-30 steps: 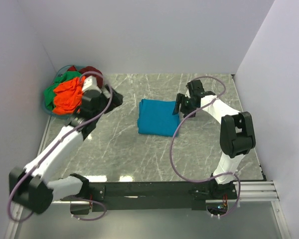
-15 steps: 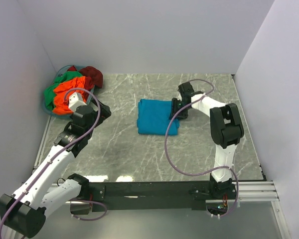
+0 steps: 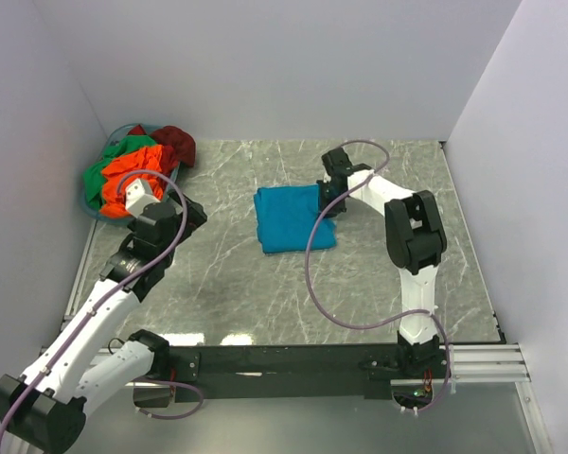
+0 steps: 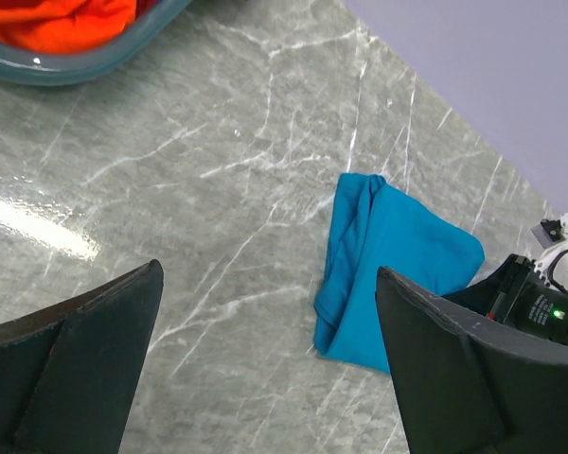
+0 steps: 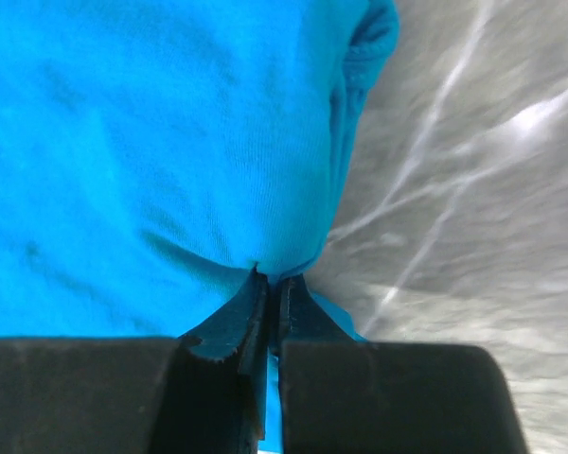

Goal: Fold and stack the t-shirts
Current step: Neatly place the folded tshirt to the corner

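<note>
The teal-blue t-shirt [image 3: 292, 219] is folded flat and its edge is in my right gripper, so I should keep pulling it until it gets to the empty back corner [image 3: 417, 163].
A folded teal-blue t-shirt [image 3: 292, 219] lies on the marble table, also in the left wrist view [image 4: 398, 255] and filling the right wrist view [image 5: 170, 142]. My right gripper [image 3: 329, 202] sits at the shirt's right edge, its jaws shut [image 5: 273, 281] with a pinch of the blue cloth between them. Orange [image 3: 133, 175], green [image 3: 102, 176] and dark red [image 3: 175, 142] t-shirts are heaped at the back left. My left gripper [image 3: 186, 216] hovers open [image 4: 270, 274] over bare table, between that heap and the teal shirt, holding nothing.
The heap of shirts sits in a round teal-rimmed basket [image 3: 91, 209] in the back left corner, its rim showing in the left wrist view [image 4: 76, 66]. White walls close in the table at the left, back and right.
My right gripper slid left onto the teal shirt's right edge and closed on it; the shirt shifted slightly left. My left arm drew back from the basket toward the near side.
</note>
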